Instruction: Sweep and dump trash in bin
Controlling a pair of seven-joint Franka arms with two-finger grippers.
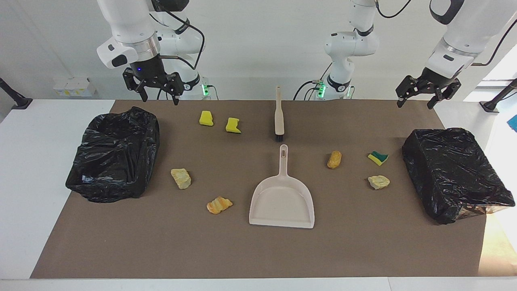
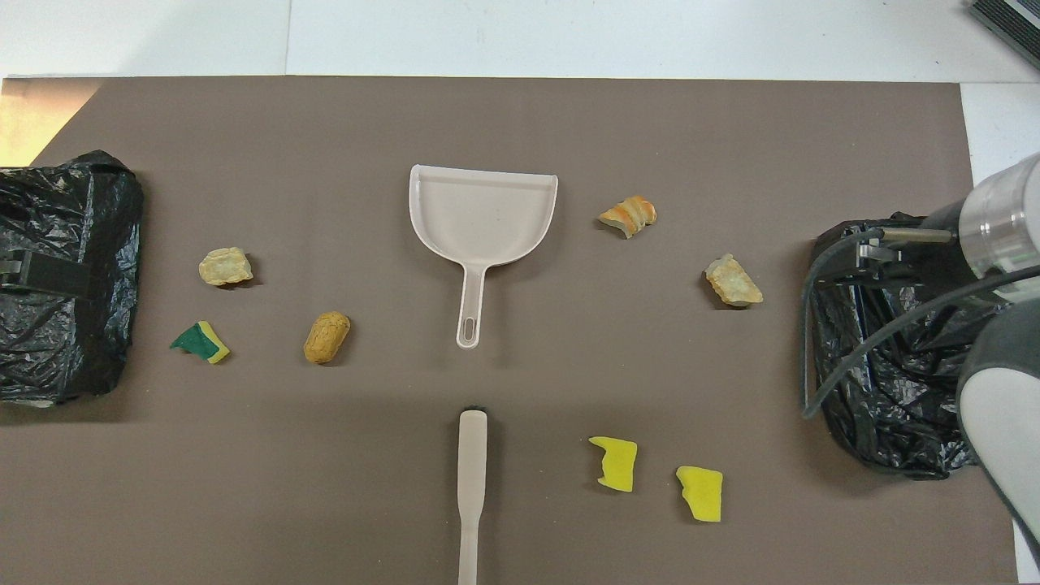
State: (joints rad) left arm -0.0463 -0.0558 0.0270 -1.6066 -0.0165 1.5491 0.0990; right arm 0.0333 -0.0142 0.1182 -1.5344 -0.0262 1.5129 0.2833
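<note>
I expect the green-and-yellow sponge (image 2: 201, 341) and the nearby beige lump to slide along together when I sweep, because the beige brush's long head (image 2: 472, 462) is longer than the gap between them.
Trash lies scattered on the brown mat. Two yellow sponge chunks (image 1: 206, 118) (image 1: 233, 125) lie near the robots. A beige lump (image 1: 180, 178) and an orange lump (image 1: 219, 205) lie toward the right arm's end. A brown oval lump (image 1: 334, 159), a green-and-yellow sponge (image 1: 378, 158) and another beige lump (image 1: 378, 182) lie toward the left arm's end. A black-bagged bin (image 1: 113, 153) stands at the right arm's end and a second bin (image 1: 452, 173) at the left arm's. My right gripper (image 1: 160, 100) and left gripper (image 1: 415, 106) hang open and empty, each high above its own bin.
A beige dustpan (image 1: 281, 202) lies mid-mat with its handle pointing toward the robots. A beige brush (image 1: 278, 115) with black bristles lies in line with that handle, nearer to the robots. White tabletop borders the mat at both ends.
</note>
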